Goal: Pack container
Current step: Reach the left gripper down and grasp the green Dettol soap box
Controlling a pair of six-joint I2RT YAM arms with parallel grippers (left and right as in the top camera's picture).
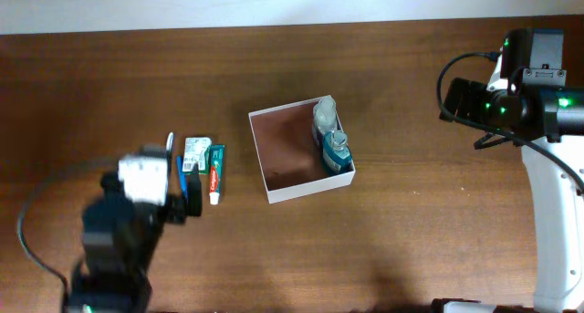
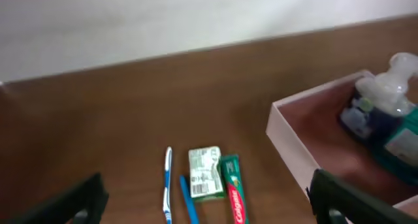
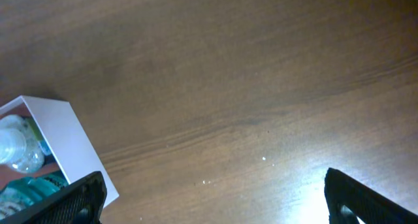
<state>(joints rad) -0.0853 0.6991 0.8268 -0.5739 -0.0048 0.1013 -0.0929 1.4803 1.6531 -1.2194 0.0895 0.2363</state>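
Observation:
I should keep moving my left gripper toward the green-and-white box's far end (image 1: 198, 141), which sticks out past the toothpaste tube, until the gripper's fingers straddle the box (image 1: 196, 152).
The container (image 1: 285, 147) is a shallow white-walled box with a brown floor at the table's middle. Two bottles stand against its right wall, a clear one (image 1: 326, 116) and a teal one (image 1: 336, 152). To its left lie a toothpaste tube (image 1: 216, 173), a small green-and-white box (image 1: 195, 152) and a blue toothbrush (image 1: 180, 170). My left gripper (image 1: 182, 203) hovers open just before these items. The left wrist view shows the toothbrush (image 2: 168, 183), box (image 2: 204, 173) and tube (image 2: 233, 192) between its spread fingers (image 2: 77, 202). My right gripper (image 1: 453, 101) is open, far right of the container.
A pale wall strip (image 1: 274, 3) borders the table's far edge. In the right wrist view the container's corner (image 3: 65, 140) and both bottles (image 3: 18, 147) sit at lower left, with bare wood under the open right gripper (image 3: 219, 208).

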